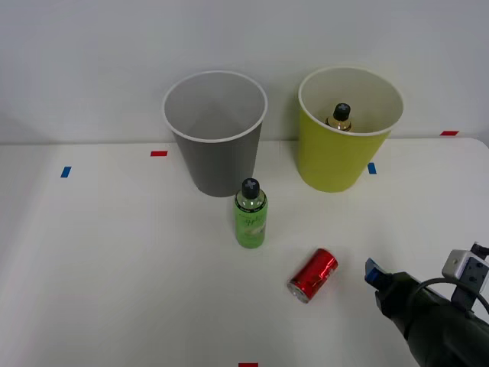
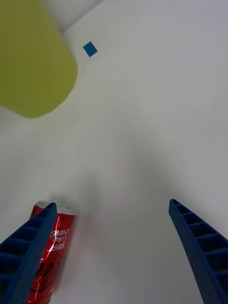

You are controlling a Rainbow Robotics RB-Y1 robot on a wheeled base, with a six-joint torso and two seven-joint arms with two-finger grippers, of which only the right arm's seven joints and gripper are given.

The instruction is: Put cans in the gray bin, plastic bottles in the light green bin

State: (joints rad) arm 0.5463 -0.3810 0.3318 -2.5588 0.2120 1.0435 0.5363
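Observation:
The red can (image 1: 312, 275) will drop fully out of sight when I let it fall inside, because the gray bin's tall front side (image 1: 220, 162) hides the bin's bottom.
A shiny red can (image 1: 313, 274) lies on its side on the white table, right of centre; in the wrist view the can (image 2: 54, 251) lies partly behind one blue finger. A green bottle (image 1: 250, 213) with a black cap stands upright in front of the gray bin (image 1: 216, 164). To its right stands the light green bin (image 1: 336, 164), with a black-capped, gold-necked bottle (image 1: 340, 117) inside it. My right gripper (image 2: 113, 254) is open, low over the table just right of the can, with bare table between its fingers. The light green bin (image 2: 33, 61) shows ahead of it.
Small red tape marks (image 1: 159, 154) and blue tape marks (image 1: 66, 172) dot the table (image 1: 114, 267). A blue mark (image 2: 90, 49) lies beside the light green bin. My right arm (image 1: 435, 321) comes in at the front right corner. A pale wall stands behind the bins.

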